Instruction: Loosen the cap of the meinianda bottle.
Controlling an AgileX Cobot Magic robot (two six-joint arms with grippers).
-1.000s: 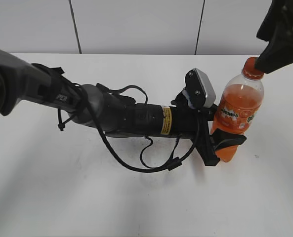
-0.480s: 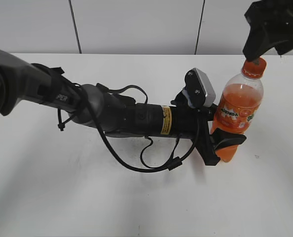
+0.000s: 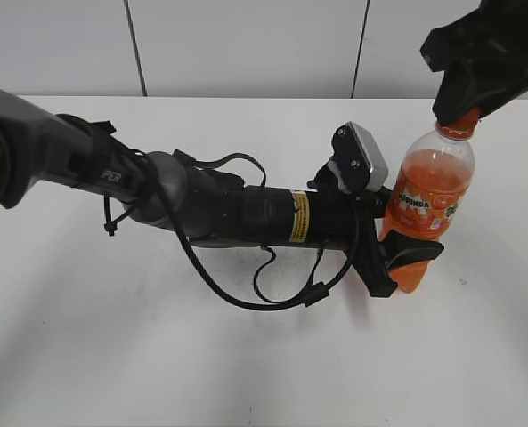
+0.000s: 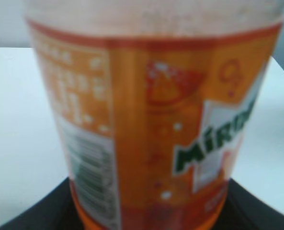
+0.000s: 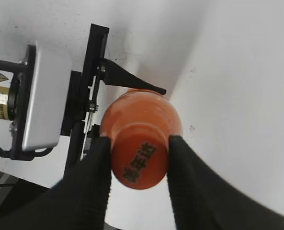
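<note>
My right gripper is closed on the orange cap (image 5: 140,156) at the start of its turn, with the cap still on the bottle's neck, so next I should twist the wrist round with the cap (image 3: 460,125) before I open and regrip.
The meinianda bottle (image 3: 428,191) stands upright on the white table (image 3: 246,356), its orange-green-white label filling the left wrist view (image 4: 151,120). My left gripper (image 3: 408,258) is shut on the bottle's lower body; its dark jaws show at the bottom corners of the left wrist view. The orange cap (image 5: 139,160) is seen from above in the right wrist view, with dark characters printed on top. My right gripper (image 5: 139,143) has one black finger on each side of the cap and is shut on it. In the exterior view the right gripper (image 3: 464,107) covers most of the cap (image 3: 462,125).
The left arm (image 3: 228,209) lies across the table's middle from the left, with a loose black cable loop (image 3: 281,285) hanging under it. Its wrist camera (image 3: 363,160) sits just left of the bottle. A grey panelled wall (image 3: 246,44) is behind.
The right gripper has come down and to the left onto the cap and closed around it. The bottle and left arm have not moved.
</note>
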